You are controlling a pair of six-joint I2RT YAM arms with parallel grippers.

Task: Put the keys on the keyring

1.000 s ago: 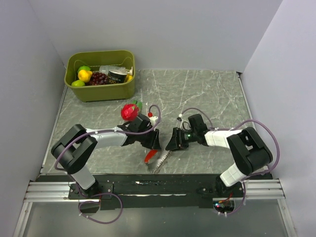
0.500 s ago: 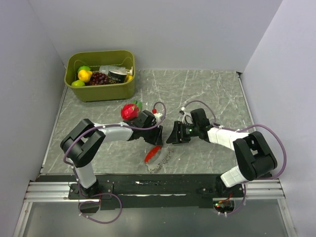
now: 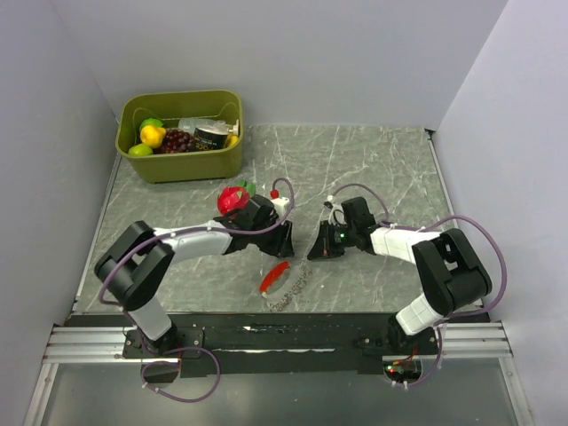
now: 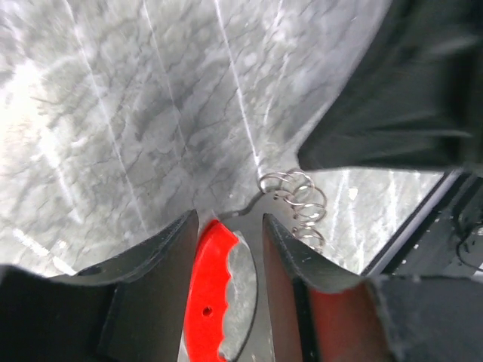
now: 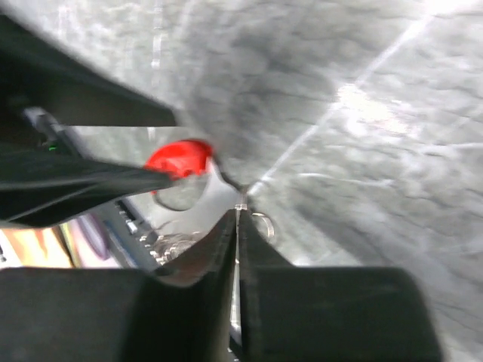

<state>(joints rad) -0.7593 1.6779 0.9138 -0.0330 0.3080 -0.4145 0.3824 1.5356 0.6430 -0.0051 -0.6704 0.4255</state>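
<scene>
My left gripper has its open fingers on either side of the red fob (image 3: 274, 277), and the chain's end ring (image 4: 275, 182) lies past the ends of those fingers. So it should move over and take that ring.
The keyring's curved red fob (image 3: 274, 276) lies flat on the marble table (image 3: 373, 160) near the front edge. Its silvery chain of rings (image 3: 299, 286) trails to the right. My left gripper (image 3: 284, 241) is just behind the fob. In the left wrist view the left gripper (image 4: 229, 219) is open, and the fob (image 4: 207, 286) lies in the gap with the rings (image 4: 299, 202) beyond the tips. My right gripper (image 3: 316, 251), beside the left one, is shut (image 5: 240, 211). A thin silvery sliver shows at its tips, and I cannot tell what it is. A small ring (image 5: 264, 224) lies beside it. No separate keys can be made out.
A red dragon fruit toy (image 3: 232, 201) sits behind the left wrist. An olive bin (image 3: 186, 164) of toy food stands at the back left. The metal mounting rail (image 3: 266, 335) runs just in front of the keyring. Grey walls close in both sides.
The left jaws have widened around the fob and the left arm has drawn back a little. The right jaws have gone from open to shut. The keyring has barely shifted.
</scene>
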